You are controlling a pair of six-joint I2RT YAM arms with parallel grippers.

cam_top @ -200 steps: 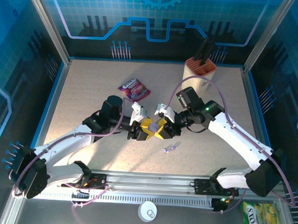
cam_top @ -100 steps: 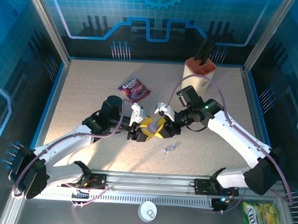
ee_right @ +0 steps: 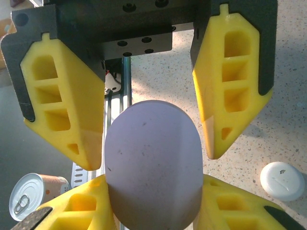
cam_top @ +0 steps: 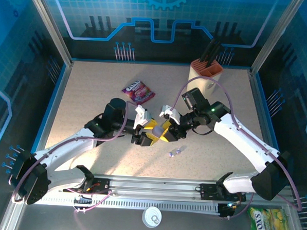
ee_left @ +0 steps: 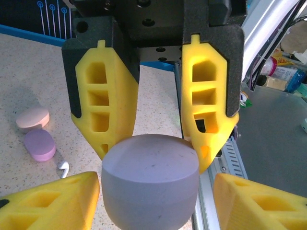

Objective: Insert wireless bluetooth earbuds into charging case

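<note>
Next, I close my left gripper on the case's near end (ee_left: pixel 150 184) to free my right gripper for the earbud, since my right gripper holds the lilac charging case (cam_top: pixel 158 130).
A lilac charging case (cam_top: pixel 158 129) hangs between both grippers over the middle of the table. My right gripper (ee_right: pixel 153 160) is shut on its sides, and the case (ee_right: pixel 152 167) shows its broad oval face there. My left gripper (ee_left: pixel 154 160) faces it from the other side. Its fingers stand apart with the tips beside the case (ee_left: pixel 150 187), not squeezing it. A white earbud (ee_left: pixel 63 166) lies on the table beside a small pink oval case (ee_left: pixel 32 118) and a purple one (ee_left: pixel 40 144). From above they show as tiny lilac pieces (cam_top: pixel 175 151).
A purple snack pouch (cam_top: pixel 139 91) lies at the back centre. A tan holder with black tools (cam_top: pixel 206 70) stands back right. A white round piece (ee_right: pixel 282 180) rests on the table. A can (cam_top: pixel 152 216) and a yellow bag (cam_top: pixel 266 224) sit beyond the front rail (cam_top: pixel 155 186).
My left gripper's fingers have spread wider around the case. The right gripper keeps its grip, and both have stayed in place.
</note>
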